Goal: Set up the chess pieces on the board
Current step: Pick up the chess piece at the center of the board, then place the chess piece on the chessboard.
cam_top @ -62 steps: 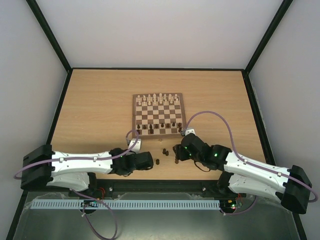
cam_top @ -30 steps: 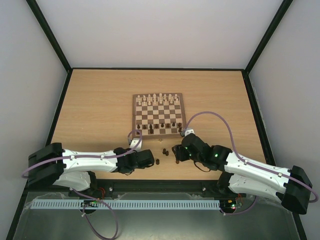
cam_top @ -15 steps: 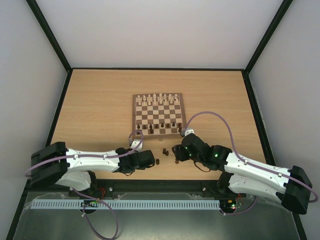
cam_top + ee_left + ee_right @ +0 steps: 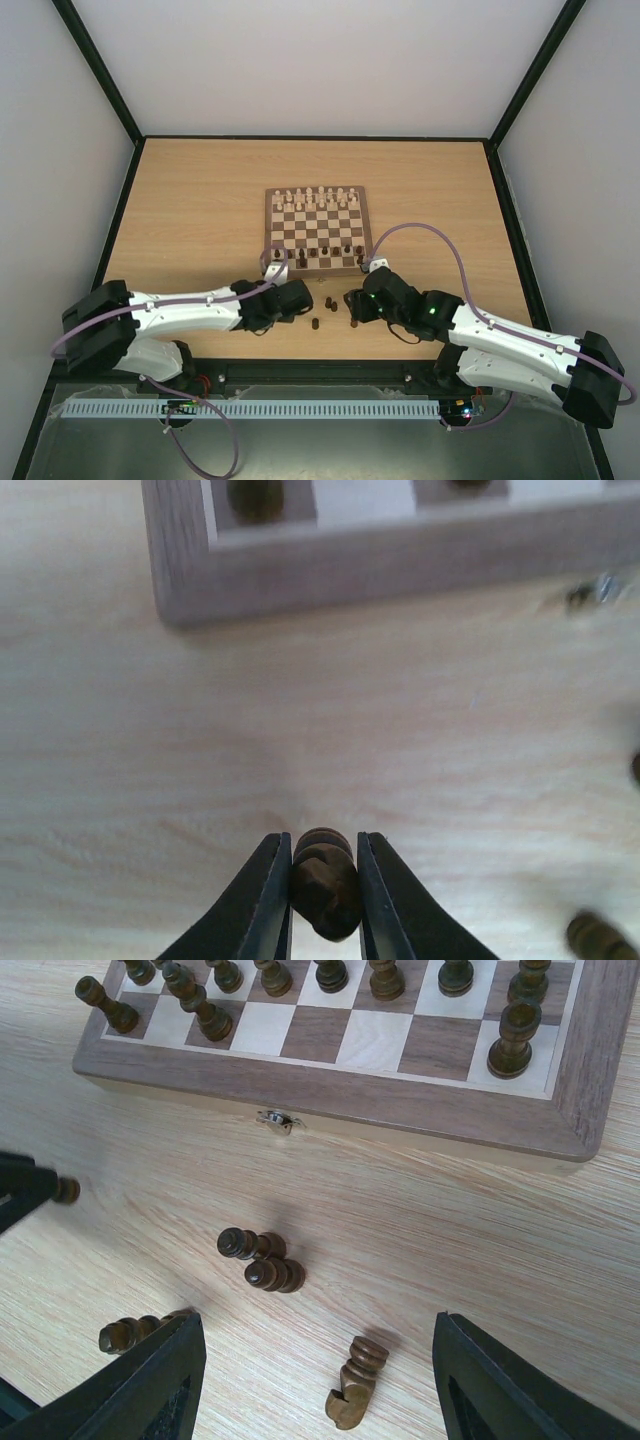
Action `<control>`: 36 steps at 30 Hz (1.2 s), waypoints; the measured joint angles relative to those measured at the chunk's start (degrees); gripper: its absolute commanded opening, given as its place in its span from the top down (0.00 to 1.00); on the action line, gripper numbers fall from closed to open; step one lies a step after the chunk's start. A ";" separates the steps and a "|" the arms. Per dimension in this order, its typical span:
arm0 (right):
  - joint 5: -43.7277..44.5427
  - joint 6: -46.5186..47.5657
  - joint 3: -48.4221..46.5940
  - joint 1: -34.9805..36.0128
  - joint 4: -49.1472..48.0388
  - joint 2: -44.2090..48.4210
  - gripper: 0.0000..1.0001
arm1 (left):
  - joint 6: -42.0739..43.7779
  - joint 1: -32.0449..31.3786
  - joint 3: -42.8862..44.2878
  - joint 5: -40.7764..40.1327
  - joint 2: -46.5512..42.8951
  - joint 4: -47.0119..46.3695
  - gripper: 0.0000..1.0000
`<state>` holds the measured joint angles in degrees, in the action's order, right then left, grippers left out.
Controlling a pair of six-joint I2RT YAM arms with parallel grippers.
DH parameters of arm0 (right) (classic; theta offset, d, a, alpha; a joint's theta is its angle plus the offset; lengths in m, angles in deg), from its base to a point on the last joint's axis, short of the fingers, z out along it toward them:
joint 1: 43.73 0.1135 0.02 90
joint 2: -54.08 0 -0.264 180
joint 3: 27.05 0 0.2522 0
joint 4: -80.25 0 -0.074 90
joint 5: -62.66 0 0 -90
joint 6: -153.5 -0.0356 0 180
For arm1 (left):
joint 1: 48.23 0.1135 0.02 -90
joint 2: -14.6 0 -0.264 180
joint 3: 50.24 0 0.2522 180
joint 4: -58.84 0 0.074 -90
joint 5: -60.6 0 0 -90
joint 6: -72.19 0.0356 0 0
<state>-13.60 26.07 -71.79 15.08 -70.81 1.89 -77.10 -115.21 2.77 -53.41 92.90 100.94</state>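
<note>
My left gripper should continue to go to the white square (image 4: 364, 500) beside the corner piece and let go of the dark brown piece (image 4: 325, 885) standing there, because the piece is base down and the square is open.
The board (image 4: 317, 271) lies mid-table with cream chessmen on its far rows and several dark chess pieces (image 4: 330, 250) on its near rows. My left gripper (image 4: 297, 296) is shut on a dark brown piece (image 4: 325, 880) and holds it over the table just short of the board's near left corner (image 4: 300, 575). My right gripper (image 4: 315, 1318) is open above a dark knight (image 4: 352, 1390) lying on its side. Two dark pawns (image 4: 262, 1260) stand close together between it and the board's near edge (image 4: 400, 1110). Another dark piece (image 4: 130, 1333) lies partly under the right gripper's left finger.
Loose dark pieces (image 4: 327, 301) sit on the table between the two grippers, in front of the board. A small metal clasp (image 4: 278, 1119) sticks out of the board's near edge. The left gripper's tip (image 4: 25, 1188) shows at the left edge of the right wrist view.
My left arm has reached forward and to the right, carrying its dark piece toward the board's near left corner. The right arm has not moved.
</note>
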 measured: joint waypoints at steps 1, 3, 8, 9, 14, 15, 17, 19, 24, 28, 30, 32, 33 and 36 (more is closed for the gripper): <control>0.02 0.00 0.00 0.00 0.00 0.00 0.37 | 1.09 1.01 1.05 -0.15 0.09 0.13 0.87; 0.20 -0.02 0.00 0.00 0.00 0.00 0.37 | 3.45 2.84 3.58 -0.50 0.70 0.35 0.87; 0.66 -0.04 0.00 0.00 0.02 0.00 0.37 | 9.77 6.86 9.53 -0.85 3.96 -0.50 0.87; 0.72 -0.04 0.00 0.00 0.02 0.00 0.37 | 10.84 7.58 10.40 -0.90 4.83 -0.66 0.87; 0.98 -0.04 0.00 0.00 0.02 0.00 0.37 | 15.41 11.10 13.55 -0.90 8.72 -1.44 0.87; 1.03 -0.07 0.00 0.00 0.02 0.00 0.37 | 16.17 11.65 14.25 -0.90 9.53 -1.68 0.87; 1.07 -0.07 0.00 0.00 0.02 0.00 0.37 | 17.22 12.37 15.17 -0.87 10.73 -2.19 0.87; 1.09 -0.04 0.00 0.02 0.02 0.00 0.37 | 18.27 13.07 15.96 -0.87 11.89 -2.69 0.87; 1.11 -0.04 0.00 0.02 0.02 -0.02 0.37 | 19.93 13.94 16.98 -0.57 14.45 -3.69 0.87; 1.09 -0.04 0.00 0.02 0.02 -0.04 0.37 | 20.57 14.47 17.07 -0.22 15.17 -4.31 0.87; 1.09 -0.04 0.00 0.02 0.02 -0.04 0.37 | 20.81 14.91 17.07 -0.15 15.32 -4.79 0.87; 1.09 -0.04 0.00 0.02 0.02 -0.07 0.37 | 20.98 15.23 17.07 -0.13 15.56 -5.16 0.87; 1.09 -0.04 0.00 0.02 0.02 -0.07 0.37 | 21.07 15.30 17.07 -0.13 15.76 -5.35 0.87; 1.07 -0.04 0.00 0.02 0.02 -0.17 0.37 | 21.42 15.56 17.14 -0.09 16.48 -5.73 0.87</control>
<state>-12.53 26.03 -71.79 15.10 -70.79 1.72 -55.68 -99.65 19.90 -53.50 109.38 95.21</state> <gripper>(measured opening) 0.628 0.178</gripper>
